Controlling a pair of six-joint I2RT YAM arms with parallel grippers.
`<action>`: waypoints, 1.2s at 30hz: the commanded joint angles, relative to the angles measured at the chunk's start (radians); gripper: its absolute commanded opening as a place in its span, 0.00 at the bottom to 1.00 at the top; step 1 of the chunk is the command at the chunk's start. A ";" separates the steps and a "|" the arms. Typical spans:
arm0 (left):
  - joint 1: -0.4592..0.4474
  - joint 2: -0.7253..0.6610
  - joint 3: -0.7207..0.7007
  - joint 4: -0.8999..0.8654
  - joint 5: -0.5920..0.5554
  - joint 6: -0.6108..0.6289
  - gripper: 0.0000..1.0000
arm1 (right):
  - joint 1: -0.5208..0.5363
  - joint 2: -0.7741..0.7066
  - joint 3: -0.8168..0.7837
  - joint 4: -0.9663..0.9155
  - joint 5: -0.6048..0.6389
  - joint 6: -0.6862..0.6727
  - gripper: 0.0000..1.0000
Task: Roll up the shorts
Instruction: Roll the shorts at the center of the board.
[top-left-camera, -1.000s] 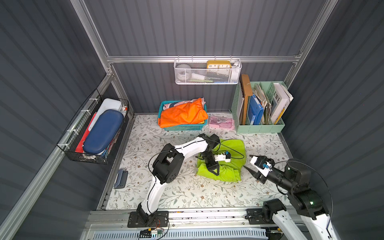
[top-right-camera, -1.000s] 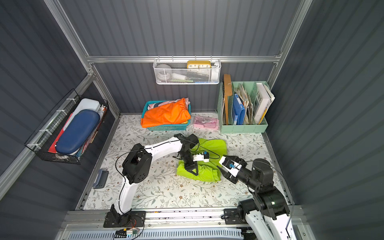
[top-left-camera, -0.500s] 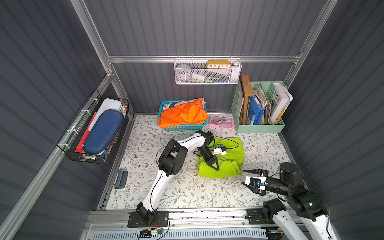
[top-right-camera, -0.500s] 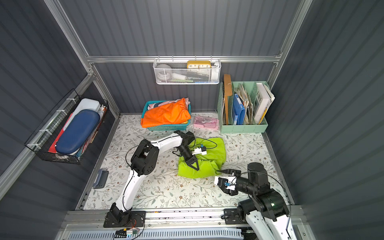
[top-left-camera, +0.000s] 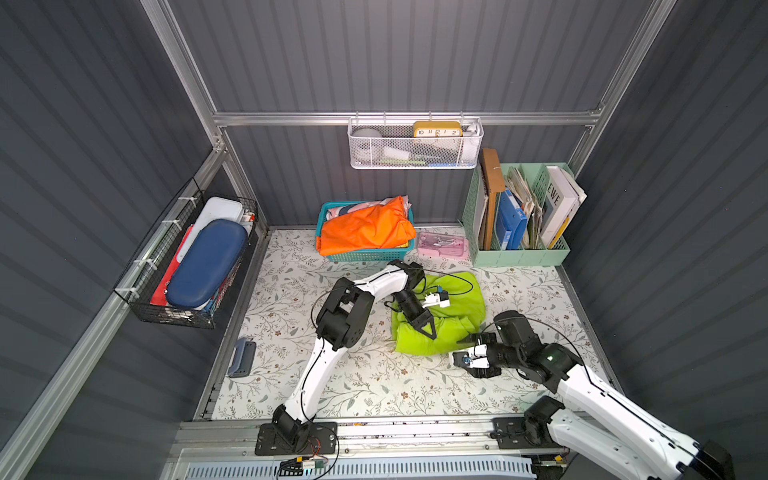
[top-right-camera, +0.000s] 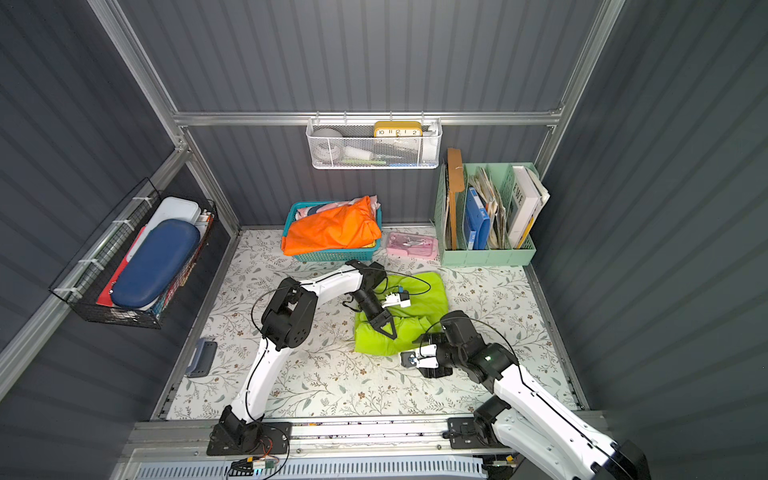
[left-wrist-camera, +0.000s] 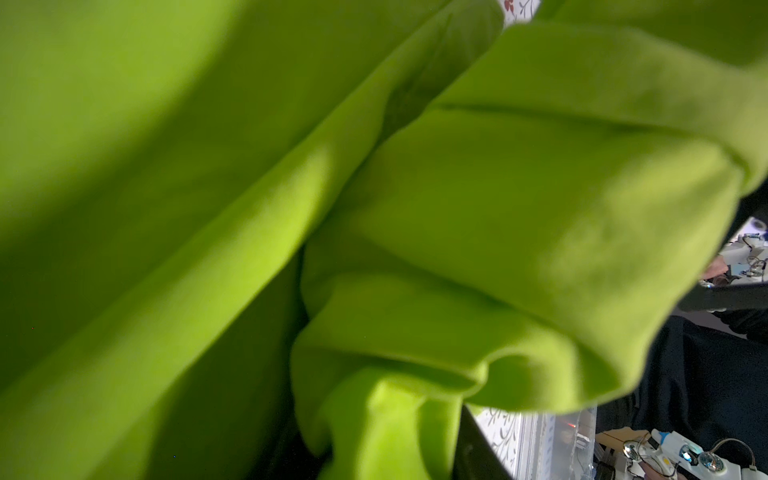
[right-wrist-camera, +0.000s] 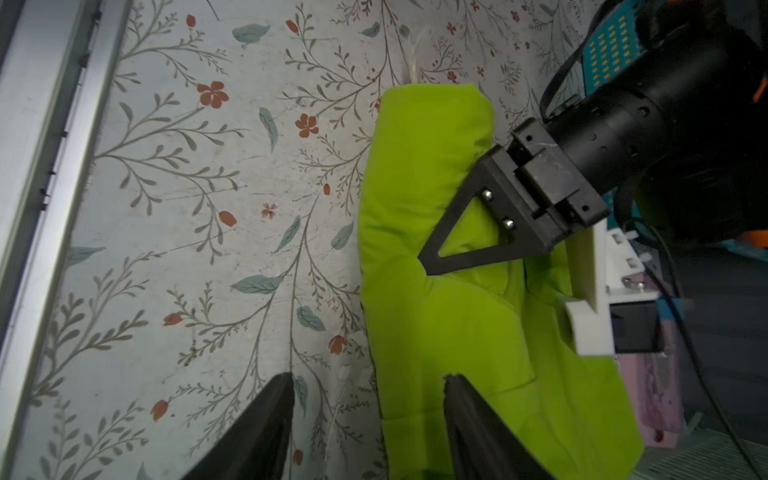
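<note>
The robot's left gripper alone is holding the fold at the shorts' middle (top-left-camera: 444, 328), so next the right gripper pinches the shorts' near edge (top-left-camera: 439, 348) beside it before the left gripper moves away.
The lime-green shorts (top-left-camera: 457, 303) (top-right-camera: 424, 291) lie bunched and partly rolled on the floral mat, right of centre. My left gripper (top-left-camera: 426, 328) (top-right-camera: 388, 330) comes down onto their middle, and its tip (right-wrist-camera: 426, 266) presses into the cloth. In the left wrist view a green fold (left-wrist-camera: 498, 208) fills the frame and sits between the dark fingers (left-wrist-camera: 473, 449), which are part-open. My right gripper (top-left-camera: 459, 347) (right-wrist-camera: 368, 382) stands open at the shorts' near right edge. One of its fingers is over the mat and one is over the cloth (right-wrist-camera: 436, 316).
A teal basket (top-left-camera: 332, 255) holding an orange garment (top-left-camera: 365, 232) stands at the back, with a pink case (top-left-camera: 442, 245) and a mint file holder (top-left-camera: 519, 253) beside it. A wire basket (top-left-camera: 187, 266) hangs on the left wall. A small grey-blue object (top-left-camera: 243, 357) lies at the mat's left edge.
My right gripper has swung from the right of the shorts down and leftward to their near edge. The shorts have shifted slightly toward the back with the left gripper.
</note>
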 joint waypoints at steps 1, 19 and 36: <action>0.018 0.087 -0.012 0.020 -0.171 -0.003 0.38 | 0.008 0.062 -0.008 0.109 0.118 -0.047 0.64; 0.007 0.064 -0.040 0.025 -0.141 0.004 0.42 | 0.017 0.440 -0.012 0.384 0.208 -0.047 0.73; -0.008 -0.074 -0.192 0.083 -0.154 0.007 0.76 | 0.004 0.615 0.074 0.262 0.112 -0.012 0.00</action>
